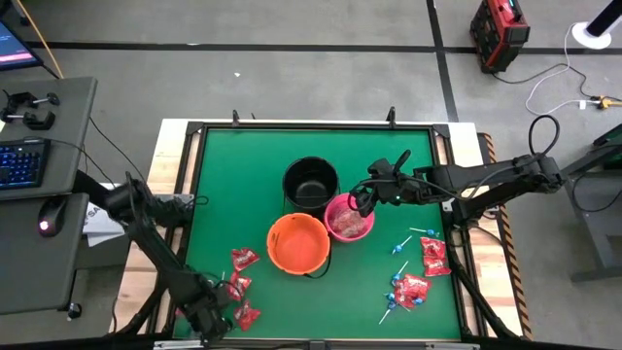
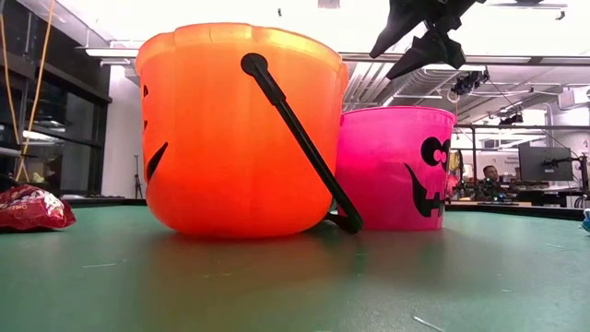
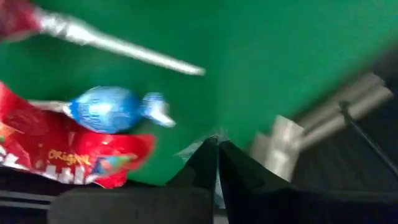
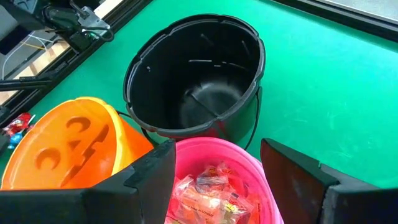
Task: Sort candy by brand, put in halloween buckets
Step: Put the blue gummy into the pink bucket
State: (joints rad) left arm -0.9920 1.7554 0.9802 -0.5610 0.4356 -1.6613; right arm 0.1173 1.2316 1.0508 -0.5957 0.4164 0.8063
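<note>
A clear wrapper [image 3: 193,149] like those in the pink bucket [image 1: 349,220] is pinched between my left gripper's closed fingers, so I should keep carrying it until it hangs above that bucket.
My left gripper [image 1: 219,309] sits low at the table's near left corner, shut [image 3: 217,144], among red packets [image 1: 243,259]. Its wrist view shows a red packet [image 3: 62,155] with a blue-headed lollipop [image 3: 109,109] lying on it, just beside the fingertips. My right gripper [image 1: 362,201] hovers open and empty [image 4: 217,149] over the pink bucket [image 1: 348,220], which holds wrapped candy [image 4: 211,193]. The black bucket [image 1: 311,183] and the orange bucket [image 1: 297,243] stand upright beside it, both empty [image 4: 62,149]. More red packets [image 1: 432,255] and lollipops [image 1: 400,243] lie at the near right. My left gripper has its fingertips closed together, with a pale sliver [image 3: 189,148] showing at them. I cannot tell whether this is a wrapper edge pinched between them or only something lying on the table behind.
The three buckets stand close together in the table's middle; the orange bucket's black handle [image 2: 295,129] hangs down its near side. A raised black frame [image 1: 194,194] rims the green table. Open green surface lies along the far edge and at the near middle.
</note>
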